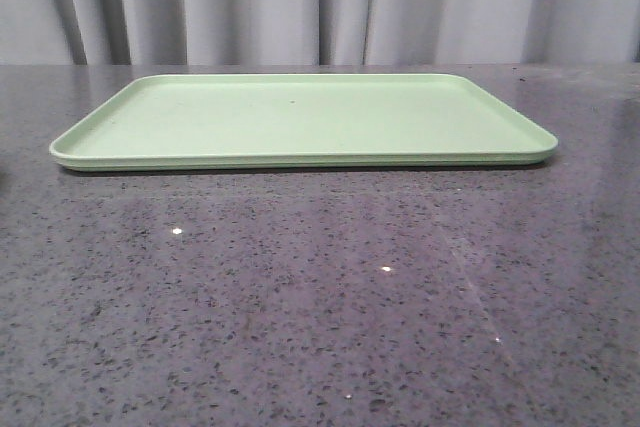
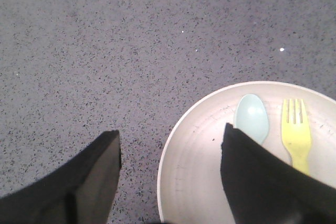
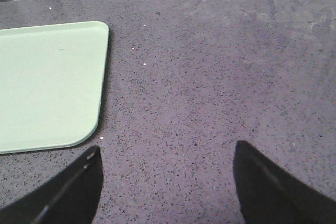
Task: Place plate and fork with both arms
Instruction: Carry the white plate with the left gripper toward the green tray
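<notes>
The plate's rim has one open finger outside and the other over the plate's inside [image 2: 197, 167], so my left gripper goes on lowering before it grips that rim [image 2: 160, 182].
In the left wrist view the pale cream plate [image 2: 202, 171] lies on the dark speckled table, with the yellow fork [image 2: 295, 132] resting in it, prongs pointing away from the camera. My left gripper [image 2: 172, 141] is open above the plate's rim: one finger hangs over the bare table, the other over the plate's inside. My right gripper [image 3: 167, 153] is open over bare table, holding nothing. Neither gripper, plate nor fork shows in the front view.
A light blue spoon [image 2: 251, 116] lies in the plate beside the fork, partly behind my left gripper's right finger. A flat light green tray [image 1: 300, 119] sits at the middle back of the table; its corner [image 3: 50, 82] lies near my right gripper.
</notes>
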`<action>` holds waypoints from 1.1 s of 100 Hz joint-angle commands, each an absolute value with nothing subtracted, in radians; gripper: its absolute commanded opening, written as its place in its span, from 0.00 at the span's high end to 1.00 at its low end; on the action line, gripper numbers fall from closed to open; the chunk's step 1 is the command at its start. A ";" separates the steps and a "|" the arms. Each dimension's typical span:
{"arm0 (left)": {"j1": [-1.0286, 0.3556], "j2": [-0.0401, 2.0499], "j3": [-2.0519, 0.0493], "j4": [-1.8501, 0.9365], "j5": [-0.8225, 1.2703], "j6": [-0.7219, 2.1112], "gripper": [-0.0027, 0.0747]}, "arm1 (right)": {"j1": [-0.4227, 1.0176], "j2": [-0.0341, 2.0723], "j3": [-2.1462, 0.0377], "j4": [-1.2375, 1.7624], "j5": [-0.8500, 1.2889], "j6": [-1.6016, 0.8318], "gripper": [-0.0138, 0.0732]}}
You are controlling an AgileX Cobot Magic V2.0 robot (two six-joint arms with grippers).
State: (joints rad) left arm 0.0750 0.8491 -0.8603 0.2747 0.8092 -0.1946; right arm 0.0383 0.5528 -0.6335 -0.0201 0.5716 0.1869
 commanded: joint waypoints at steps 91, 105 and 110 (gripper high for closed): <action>0.174 1.224 -0.896 0.267 0.815 -0.193 0.44 | 0.035 0.562 -0.667 -0.026 0.501 0.186 0.24; 0.174 1.257 -0.896 0.269 0.815 -0.193 0.44 | 0.035 0.562 -0.667 -0.026 0.501 0.186 0.24; 0.174 1.263 -0.896 0.269 0.815 -0.193 0.44 | 0.035 0.562 -0.667 -0.026 0.501 0.186 0.24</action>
State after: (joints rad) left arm 0.1753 1.2696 -0.8623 0.2610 0.8463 -0.1938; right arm 0.0383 0.5528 -0.6335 -0.0201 0.5716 0.1869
